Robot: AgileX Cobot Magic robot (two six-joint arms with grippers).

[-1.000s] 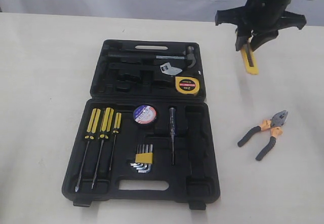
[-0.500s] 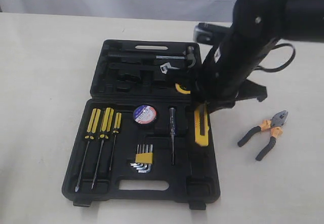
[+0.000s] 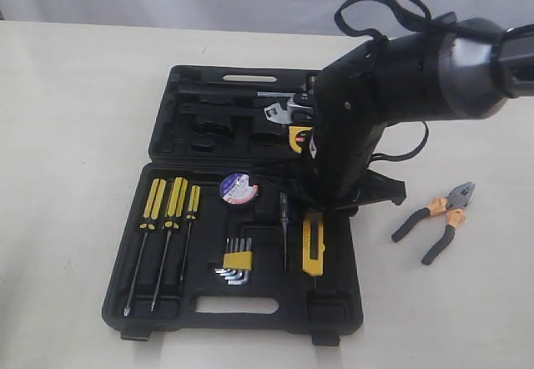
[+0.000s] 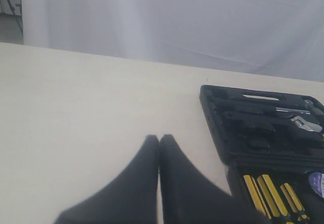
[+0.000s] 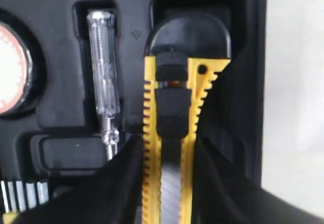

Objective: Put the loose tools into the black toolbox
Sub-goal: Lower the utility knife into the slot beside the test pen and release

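Observation:
Next, my right gripper opens, closes and presses the knife down into the hollow (image 3: 314,254), because the utility knife overlaps the edge of its hollow (image 3: 304,250) beside the tester screwdriver.
The black toolbox (image 3: 125,302) lies open in the middle of the table. My right gripper (image 5: 167,143) is shut on the yellow-black utility knife (image 5: 172,107), holding it lengthwise over a long recess in the tray's right side (image 3: 314,248). I cannot tell if the knife touches the tray. The black tape roll (image 3: 239,188) sits in its round well. My right arm half hides the yellow tape measure (image 3: 298,138) in the lid. The pliers (image 3: 438,219) with black-orange handles lie on the table right of the box. My left gripper (image 4: 159,139) is shut and empty, left of the box (image 4: 212,112).
Three yellow-handled screwdrivers (image 3: 167,210), hex keys (image 3: 236,262) in a yellow holder and a clear-handled tester screwdriver (image 5: 104,102) fill the tray. A wrench (image 3: 279,112) lies in the lid. The right arm hangs low over the box's right half.
My right arm carried the knife from above the table at the back right to the tray's right side, then lower and nearer the box's front. The pliers have not moved.

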